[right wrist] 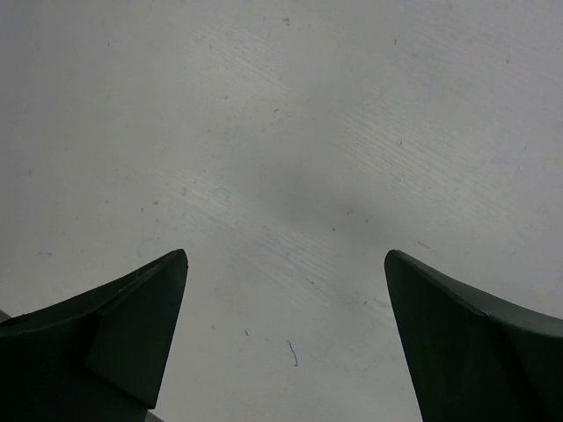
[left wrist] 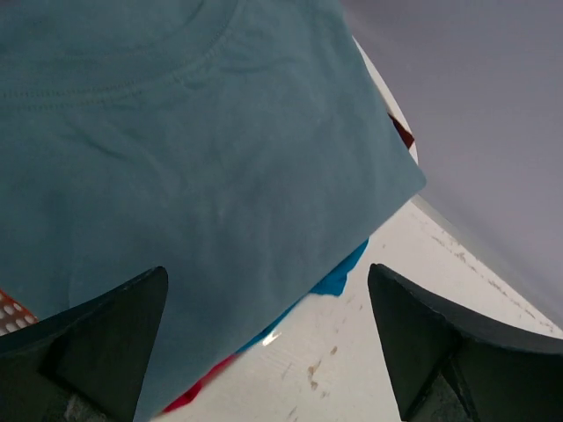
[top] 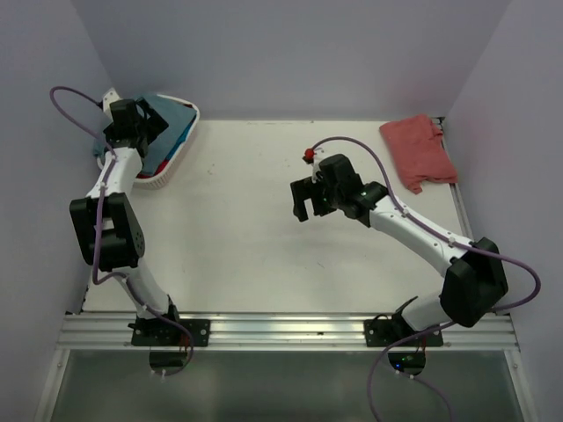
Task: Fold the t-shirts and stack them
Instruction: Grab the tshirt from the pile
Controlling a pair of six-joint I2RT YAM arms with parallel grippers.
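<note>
A dark maroon sliver [left wrist: 402, 132] peeks past the edge of the teal shirt [top: 177, 115], so a dark maroon shirt should show underneath when I lift the teal one.
A slate teal-blue t-shirt [top: 179, 116] lies on top in the white basket [top: 173, 163] at the far left. In the left wrist view the teal shirt [left wrist: 176, 149] fills the frame, with bright blue cloth [left wrist: 343, 277] and red cloth [left wrist: 193, 391] peeking from under it. My left gripper [top: 149, 119] hovers over the basket, open and empty [left wrist: 268, 281]. A salmon-red t-shirt [top: 419, 151] lies folded at the far right of the table. My right gripper [top: 306, 199] is open and empty above bare table [right wrist: 286, 264] near the middle.
The white table [top: 237, 237] is walled by lavender panels behind and at both sides. A small red piece [top: 309, 157] shows on the right arm's wrist. A metal rail [top: 281, 330] runs along the near edge.
</note>
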